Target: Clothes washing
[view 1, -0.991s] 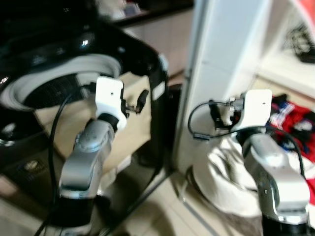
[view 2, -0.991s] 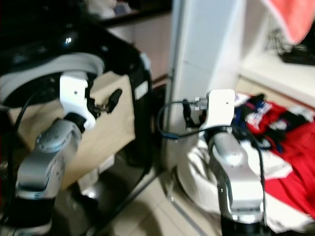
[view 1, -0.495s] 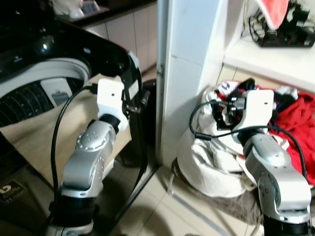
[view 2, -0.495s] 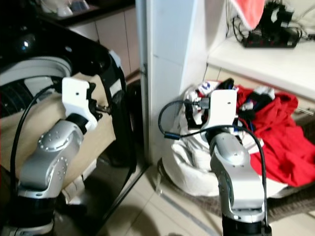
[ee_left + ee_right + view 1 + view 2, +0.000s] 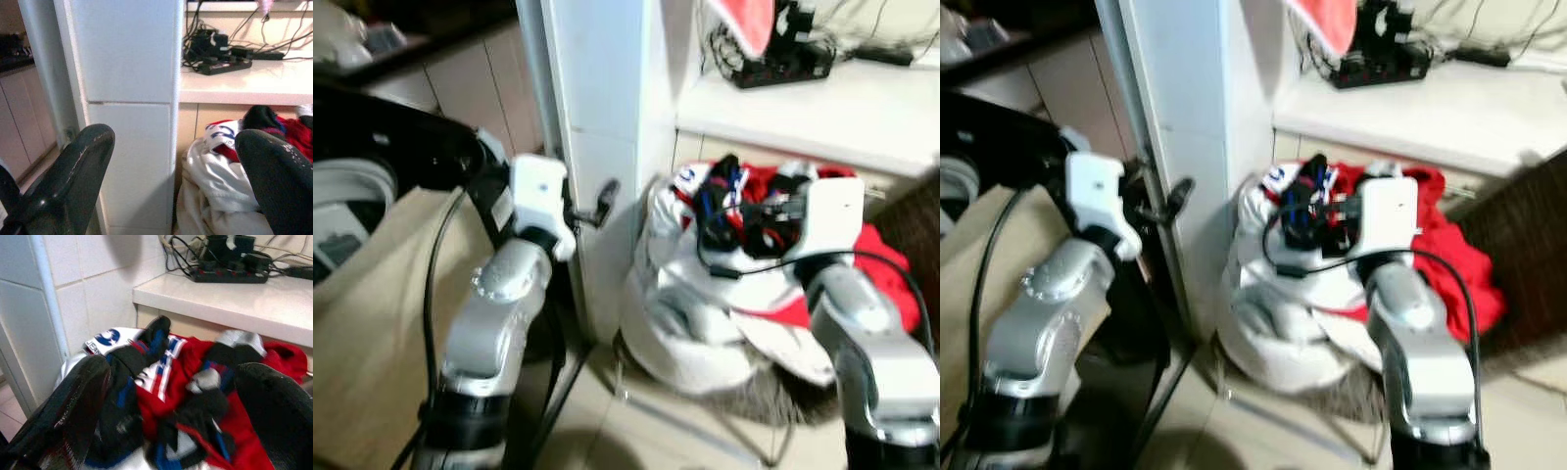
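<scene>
The small black garment (image 5: 716, 201) is lying uncovered across the red garment (image 5: 758, 182). The small black garment will come away by itself when I lift it.
A heap of laundry sits on a brown chair by a white pillar: a white cloth (image 5: 685, 294), a red garment (image 5: 195, 357) and black-and-blue pieces (image 5: 720, 191). My right gripper (image 5: 176, 372) hovers just over the heap, open, with nothing between its fingers. My left gripper (image 5: 176, 142) is held up in front of the pillar, also open and empty. The black washing machine (image 5: 411, 147) stands at the far left, with a stiff beige panel at its front.
The white pillar (image 5: 597, 98) stands between machine and laundry. Behind the heap runs a white ledge (image 5: 842, 108) carrying a power strip and cables (image 5: 783, 64); a pink-red cloth (image 5: 749, 20) hangs above. A dark brown panel (image 5: 1518, 245) is at the right. Tiled floor (image 5: 636, 441) lies in front.
The whole view has swung to the right: the washing machine has slid to the left edge and the laundry heap is now in the middle. Both arms keep their raised pose, grippers open.
</scene>
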Controlling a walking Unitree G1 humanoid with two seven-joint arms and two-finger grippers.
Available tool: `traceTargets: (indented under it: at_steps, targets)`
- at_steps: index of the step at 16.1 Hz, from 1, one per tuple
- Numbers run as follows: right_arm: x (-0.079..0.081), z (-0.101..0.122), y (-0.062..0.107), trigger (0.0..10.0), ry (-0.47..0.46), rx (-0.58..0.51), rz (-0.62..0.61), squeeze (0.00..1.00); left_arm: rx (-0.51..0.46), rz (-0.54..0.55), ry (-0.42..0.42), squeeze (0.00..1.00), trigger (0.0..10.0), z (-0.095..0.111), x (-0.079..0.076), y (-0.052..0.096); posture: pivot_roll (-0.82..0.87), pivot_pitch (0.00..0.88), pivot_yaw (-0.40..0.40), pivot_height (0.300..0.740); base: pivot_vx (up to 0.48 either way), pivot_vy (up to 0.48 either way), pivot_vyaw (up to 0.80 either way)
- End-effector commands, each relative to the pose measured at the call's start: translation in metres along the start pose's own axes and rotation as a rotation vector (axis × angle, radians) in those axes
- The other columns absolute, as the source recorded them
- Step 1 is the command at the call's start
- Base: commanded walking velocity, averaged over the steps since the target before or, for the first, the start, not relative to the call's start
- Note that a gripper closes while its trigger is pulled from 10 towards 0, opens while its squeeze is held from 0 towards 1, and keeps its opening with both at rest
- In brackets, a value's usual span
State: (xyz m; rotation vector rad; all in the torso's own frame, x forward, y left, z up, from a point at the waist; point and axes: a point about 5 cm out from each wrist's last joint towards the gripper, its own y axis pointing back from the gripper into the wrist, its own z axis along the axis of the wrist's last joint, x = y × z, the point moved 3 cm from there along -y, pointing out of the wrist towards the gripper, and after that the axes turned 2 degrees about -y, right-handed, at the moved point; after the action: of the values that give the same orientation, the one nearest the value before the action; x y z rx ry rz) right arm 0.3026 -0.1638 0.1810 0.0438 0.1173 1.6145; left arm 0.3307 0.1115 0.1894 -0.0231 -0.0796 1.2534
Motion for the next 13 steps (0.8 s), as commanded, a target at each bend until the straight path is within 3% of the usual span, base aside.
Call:
traceTargets:
  at_steps: [1,5,10,11,12,13]
  targets:
    - [0.013,0.003,-0.001,10.0,0.005,-0.004,0.05,0.0,0.0,0.034,-0.011,0.0,10.0,0.001,0.011,0.003,-0.15,0.0,0.005,0.74,0.311,0.0,0.0]
    - [0.015,0.001,-0.001,10.0,0.015,0.003,0.064,0.0,0.005,0.044,-0.019,0.0,10.0,0.0,0.013,0.005,-0.15,0.0,0.003,0.74,0.297,0.0,0.0]
    - [0.016,0.002,-0.002,10.0,0.003,0.005,0.083,0.0,0.025,0.1,-0.011,0.0,10.0,-0.003,0.021,0.006,-0.15,0.0,-0.001,0.74,0.0,0.0,0.0]
    - [0.014,0.004,-0.004,10.0,0.0,0.003,0.082,0.67,0.021,0.099,-0.016,0.0,10.0,-0.003,0.02,0.005,-0.14,0.0,-0.001,0.74,0.0,0.0,0.0]
    - [0.013,0.005,-0.006,10.0,-0.007,0.0,0.08,1.0,0.019,0.095,-0.02,0.0,10.0,-0.002,0.019,0.005,-0.14,0.0,0.001,0.74,0.0,0.0,0.0]
    - [0.012,0.005,-0.006,10.0,-0.01,-0.001,0.079,1.0,0.019,0.093,-0.024,0.0,10.0,-0.002,0.019,0.004,-0.14,0.0,0.001,0.74,0.0,0.0,0.0]
